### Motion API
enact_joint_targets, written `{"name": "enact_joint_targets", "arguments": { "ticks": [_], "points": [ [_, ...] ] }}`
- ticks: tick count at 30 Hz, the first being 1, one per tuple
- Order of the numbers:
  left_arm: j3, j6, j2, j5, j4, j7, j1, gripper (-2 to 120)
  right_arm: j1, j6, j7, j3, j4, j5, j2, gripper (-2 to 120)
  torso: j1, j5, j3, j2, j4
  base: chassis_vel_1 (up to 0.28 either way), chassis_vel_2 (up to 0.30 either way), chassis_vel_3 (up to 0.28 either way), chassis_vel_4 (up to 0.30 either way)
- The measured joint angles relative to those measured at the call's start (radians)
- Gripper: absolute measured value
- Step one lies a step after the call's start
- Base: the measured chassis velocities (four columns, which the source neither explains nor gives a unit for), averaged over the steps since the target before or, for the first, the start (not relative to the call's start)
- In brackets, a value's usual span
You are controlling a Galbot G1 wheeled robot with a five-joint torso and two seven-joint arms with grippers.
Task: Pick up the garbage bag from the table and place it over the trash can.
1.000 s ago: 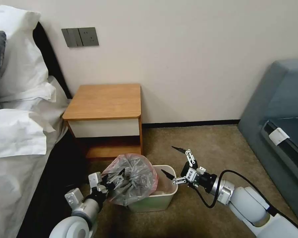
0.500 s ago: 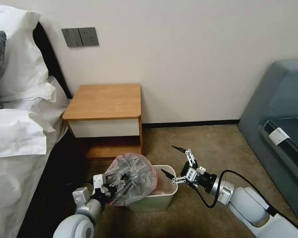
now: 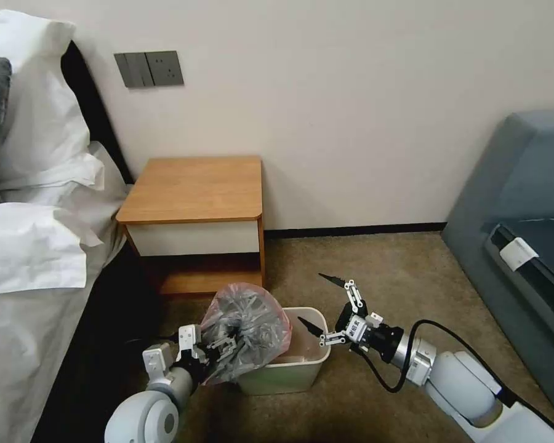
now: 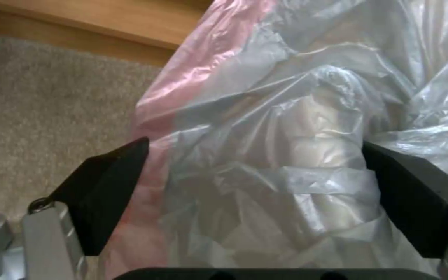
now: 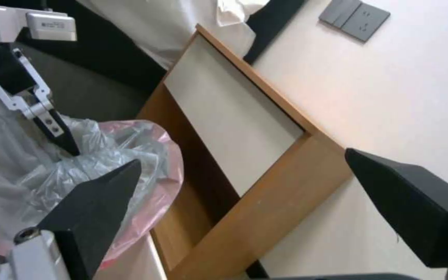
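My left gripper will bring the trash can (image 3: 281, 377) along when it lifts, because a pale rounded rim shows through the garbage bag between its fingers.
The garbage bag (image 3: 252, 320) is crinkled grey plastic with a pink edge. It bulges over the left side of the cream trash can (image 3: 289, 372), which stands on the carpet in front of the table (image 3: 194, 187). My left gripper (image 3: 223, 346) is pushed into the bag from the left. In the left wrist view its black fingers (image 4: 105, 194) stand wide apart, open, with the bag (image 4: 286, 136) bunched between them. My right gripper (image 3: 314, 299) hovers open at the can's right rim, touching nothing. In the right wrist view the bag (image 5: 130, 155) lies beyond its fingers.
A bed with white linens (image 3: 31, 246) runs along the left, close to my left arm. A grey sofa (image 3: 523, 203) stands at the right. Open carpet (image 3: 400, 271) lies between the can and the sofa. The wall carries a switch panel (image 3: 148, 67).
My left arm has moved down, pushing the bag's left side a little to the right. The right gripper has stayed almost still.
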Motion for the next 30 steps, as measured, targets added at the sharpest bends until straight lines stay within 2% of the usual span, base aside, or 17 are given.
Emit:
{"name": "enact_joint_targets", "arguments": {
  "ticks": [3,7,8,10,12,14,15,17,19,22,23,25,29,30],
  "points": [
    [0.0,0.002,-0.001,0.0,0.006,0.0,-0.001,93,-0.002,0.002,0.0,0.001,0.002,0.0,0.0,100,0.0,0.0,0.0,0.0,0.0,0.0,0.0,0.0,0.0],
    [-0.005,0.015,-0.013,-0.001,0.01,0.002,0.0,74,-0.006,0.002,0.0,0.005,0.008,0.0,0.001,100,0.0,-0.0001,0.0,0.0,0.0,0.0,0.0,0.0,0.0],
    [-0.005,0.015,-0.013,-0.001,0.01,0.002,0.0,74,-0.006,0.002,0.0,0.005,0.008,0.0,0.001,100,0.0,-0.0001,0.0,0.0,0.0,0.0,0.0,0.0,0.0],
    [-0.002,0.018,-0.014,0.004,0.01,0.002,0.0,64,-0.008,0.003,0.0,0.008,0.01,0.0,0.0,100,0.0,-0.0001,0.0,0.0,0.0,0.0,0.0,0.0,0.0],
    [-0.001,0.019,-0.015,0.009,0.01,0.002,0.001,61,-0.009,0.004,0.0,0.009,0.01,0.0,0.0,100,0.0,0.0,0.0,0.0,0.0,0.0,0.0,0.0,0.0],
    [-0.001,0.019,-0.015,0.021,0.01,0.002,0.005,49,-0.013,0.005,0.001,0.012,0.011,0.0,0.0,100,0.0,-0.0001,0.0,0.0,0.0,0.0,0.0,0.0,0.0],
    [-0.001,0.019,-0.015,0.021,0.01,0.002,0.005,49,-0.013,0.005,0.001,0.012,0.011,0.0,0.0,100,0.0,-0.0001,0.0,0.0,0.0,0.0,0.0,0.0,0.0],
    [-0.001,0.018,-0.015,0.03,0.01,0.002,0.01,37,-0.015,0.005,0.001,0.013,0.013,-0.001,-0.001,100,0.0,0.0002,0.0,0.0,0.0,0.0,0.0,0.0,0.0],
    [-0.001,0.017,-0.016,0.039,0.009,0.0,0.011,34,-0.015,0.005,0.001,0.013,0.013,-0.001,-0.001,100,0.0,0.0002,0.0,0.0,0.0,0.0,0.0,0.0,0.0],
    [-0.001,0.01,-0.017,0.069,0.007,-0.005,0.013,18,-0.014,0.005,0.001,0.011,0.018,-0.001,0.0,100,0.0,0.0001,0.0,0.0,0.0,0.0,0.0,0.0,0.0],
    [-0.001,0.01,-0.017,0.069,0.007,-0.005,0.013,18,-0.014,0.005,0.001,0.011,0.018,-0.001,0.0,100,0.0,0.0001,0.0,0.0,0.0,0.0,0.0,0.0,0.0],
    [0.001,-0.003,-0.017,0.102,0.006,-0.005,0.017,10,-0.014,0.005,0.002,0.01,0.021,-0.001,0.0,100,0.0,0.0001,0.0,0.0,0.0,0.0,0.0,0.0,0.0],
    [0.008,-0.026,-0.016,0.133,0.003,-0.005,0.022,7,-0.014,0.004,0.009,0.005,0.025,0.001,-0.003,100,0.0,-0.0004,0.0,0.0,-0.0001,0.0,0.0,0.0,0.0],
    [0.014,-0.063,-0.014,0.168,-0.007,-0.013,0.032,7,-0.013,-0.013,0.02,-0.008,0.039,0.034,-0.007,100,0.0,0.0,0.0,0.0,-0.0001,0.0,0.0,0.0,0.0]
  ]
}}
